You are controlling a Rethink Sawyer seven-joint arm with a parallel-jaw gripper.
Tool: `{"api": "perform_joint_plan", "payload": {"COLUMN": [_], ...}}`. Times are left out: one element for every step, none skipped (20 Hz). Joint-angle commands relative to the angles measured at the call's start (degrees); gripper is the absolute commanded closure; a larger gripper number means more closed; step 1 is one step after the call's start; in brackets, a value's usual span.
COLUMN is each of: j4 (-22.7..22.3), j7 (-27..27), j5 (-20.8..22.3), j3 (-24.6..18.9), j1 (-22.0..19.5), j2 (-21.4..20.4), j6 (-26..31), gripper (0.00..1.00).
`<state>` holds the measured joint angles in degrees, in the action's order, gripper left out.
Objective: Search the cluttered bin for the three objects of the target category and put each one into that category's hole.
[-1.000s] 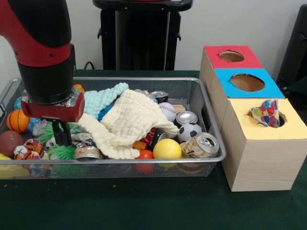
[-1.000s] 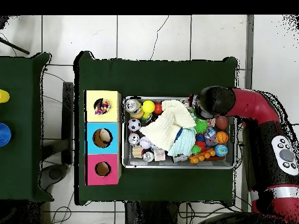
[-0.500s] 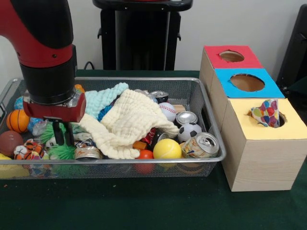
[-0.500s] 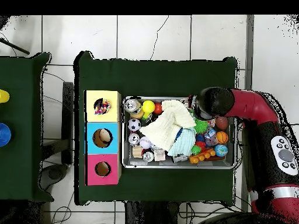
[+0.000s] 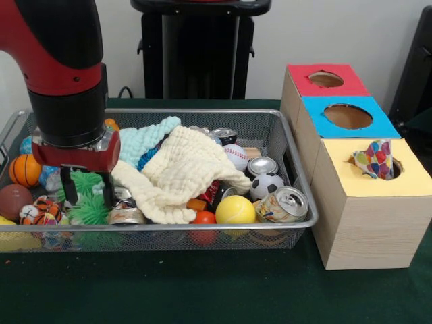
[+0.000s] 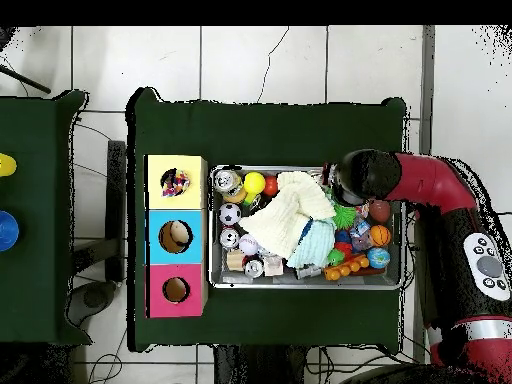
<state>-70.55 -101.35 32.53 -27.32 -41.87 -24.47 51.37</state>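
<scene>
I expect the spotted cloth point(image 5: 50, 220) to bunch up and fold over the hole's rim when I push it in, because the colourful cloth point(image 5: 375, 160) already crowds the yellow hole.
My gripper point(image 5: 86, 192) hangs open in the left part of the wire basket point(image 5: 202, 226). Its two black fingers point(image 5: 66, 183) straddle a green spiky ball point(image 5: 86, 181), and a second green spiky ball point(image 5: 89, 211) lies just below. A cream cloth point(image 5: 182, 169) and a light blue cloth point(image 5: 145, 138) lie heaped in the middle. Right of them are cans point(image 5: 283, 202) and balls, among them a yellow ball point(image 5: 235, 210) and a soccer ball point(image 5: 266, 185). In the overhead view the arm point(image 6: 365, 178) covers the gripper.
Three boxes stand beside the basket: red top point(image 5: 300, 79), blue top point(image 5: 317, 111) and yellow top point(image 5: 337, 162), each with a hole. A colourful cloth point(image 5: 373, 158) sticks out of the yellow hole. A basketball point(image 5: 25, 170) and a brown ball point(image 5: 12, 200) sit at the basket's left end.
The fingers were close together a second ago and have spread apart around the green spiky ball. The arm has barely shifted.
</scene>
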Motion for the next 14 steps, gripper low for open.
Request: {"api": "perform_joint_plan", "payload": {"j4": [-0.60,0.40,1.25,2.44,3.20,4.36,5.09,5.97,7.02,8.86,9.86,10.35,10.82,11.14], "j7": [16.84,17.85,18.42,19.57,20.23,21.44,22.25,23.29,24.58,25.77,26.79,27.02,27.44,27.48], "j5": [3.23,3.28,3.38,3.55,3.64,3.78,3.89,4.07,4.26,4.32,4.35,4.37,4.48,4.47], "j3": [-2.12,-2.47,-2.46,-2.84,-2.98,-3.36,-3.61,-3.89,-4.44,-4.85,-5.28,-5.27,-5.42,-5.41], "j1": [-2.19,-2.63,-2.79,-2.94,-3.13,-3.45,-3.81,-4.24,-4.78,-5.03,-5.45,-5.69,-5.87,-6.00], "j2": [3.70,4.61,5.23,5.93,6.38,7.15,7.74,8.59,9.72,11.32,12.45,13.11,13.65,14.06], "j6": [0.13,0.25,0.81,1.17,1.56,1.85,1.91,2.04,1.76,2.38,2.31,2.50,2.45,2.44], "gripper": [0.00,0.00,0.00,0.00,0.00,0.00,0.00,0.00,0.00,0.00,0.00,0.00,0.00,0.00]}}
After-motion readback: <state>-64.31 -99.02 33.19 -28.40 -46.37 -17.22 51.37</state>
